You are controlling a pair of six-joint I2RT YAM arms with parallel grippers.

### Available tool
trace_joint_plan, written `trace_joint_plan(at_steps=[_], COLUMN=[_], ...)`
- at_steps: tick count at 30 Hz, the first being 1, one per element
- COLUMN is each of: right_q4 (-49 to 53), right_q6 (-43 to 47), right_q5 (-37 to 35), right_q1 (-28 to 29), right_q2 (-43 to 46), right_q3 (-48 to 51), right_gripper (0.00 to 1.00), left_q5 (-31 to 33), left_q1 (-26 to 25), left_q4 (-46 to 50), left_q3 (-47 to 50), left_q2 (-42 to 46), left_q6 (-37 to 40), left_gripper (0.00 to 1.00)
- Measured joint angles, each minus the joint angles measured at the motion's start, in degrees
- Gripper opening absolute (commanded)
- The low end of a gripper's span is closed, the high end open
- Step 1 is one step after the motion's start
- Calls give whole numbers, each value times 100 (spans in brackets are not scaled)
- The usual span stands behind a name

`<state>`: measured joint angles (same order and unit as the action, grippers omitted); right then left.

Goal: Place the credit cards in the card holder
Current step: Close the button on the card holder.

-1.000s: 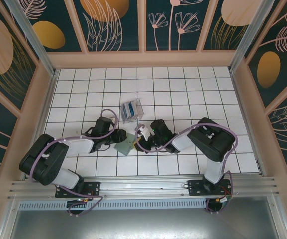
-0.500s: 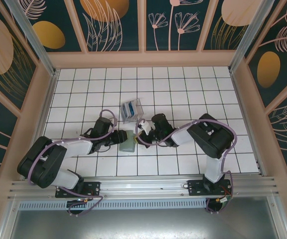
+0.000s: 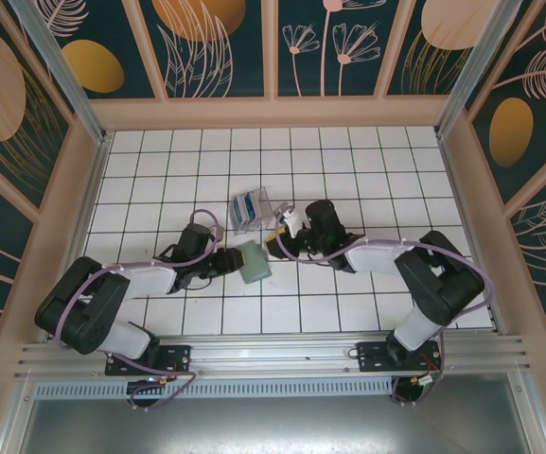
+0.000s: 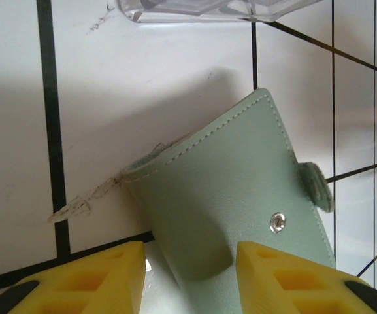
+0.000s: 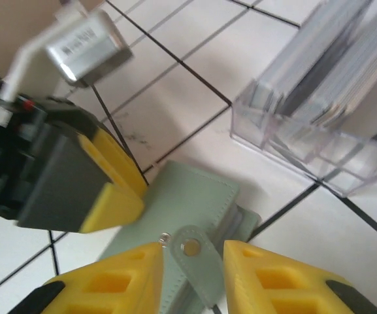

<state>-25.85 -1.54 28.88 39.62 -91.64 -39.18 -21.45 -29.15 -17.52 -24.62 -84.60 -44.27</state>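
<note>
The snap strap curls over the shut wallet's edge [image 5: 222, 224], so the robot's right gripper should move down over the wallet and pinch the strap's end [image 5: 191, 246] to bring it toward the metal snap.
The card holder [image 3: 253, 262] is a sage-green wallet lying folded shut and flat on the white tiles, its snap strap [image 5: 192, 256] loose at one edge. My left gripper [image 3: 232, 261] is open, its jaws astride the wallet's near end [image 4: 234, 216], with a gap at the left finger. My right gripper [image 3: 273, 248] is open over the far edge, the strap lying free, clear of its fingertips [image 5: 286, 281]. Blue and white credit cards [image 3: 247, 209] stand in a clear plastic box just beyond the wallet. The left gripper's fingers [image 5: 113, 199] rest at the wallet's edge.
The clear box [image 5: 319, 131] stands one tile past the wallet, and its rim [image 4: 221, 8] shows above it. A wooden frame with patterned panels [image 3: 273, 57] walls the table on three sides. Both arms' forearms lie low across the near tiles.
The wallet, tilted up between both grippers a second ago, now lies flat. My right gripper has opened and drawn back up and right, its elbow swinging right. The left arm has hardly moved.
</note>
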Motion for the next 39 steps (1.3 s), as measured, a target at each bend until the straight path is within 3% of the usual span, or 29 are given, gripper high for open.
trace_joint_plan(at_steps=[5, 12, 20, 26, 39], right_q4=[748, 2535, 4006, 4791, 5368], right_q6=[-754, -1917, -2608, -2734, -2741], right_q5=[-868, -2234, -2573, -2855, -3193], right_q1=[350, 1038, 1161, 1314, 1399], right_q2=[76, -601, -1429, -1696, -1672], right_q3=[-173, -1753, -2879, -3195, -3300], right_gripper=[35, 30, 33, 35, 36], left_q5=[-105, -131, -293, -319, -363], left_q1=[0, 0, 0, 0, 0], left_q4=[-26, -72, -586, -789, -984], left_q3=[-149, -195, -105, -22, 22], left_q2=[-181, -232, -382, -398, -468], left_q6=[-105, -205, -367, -398, -407], left_gripper=[42, 41, 40, 40, 37])
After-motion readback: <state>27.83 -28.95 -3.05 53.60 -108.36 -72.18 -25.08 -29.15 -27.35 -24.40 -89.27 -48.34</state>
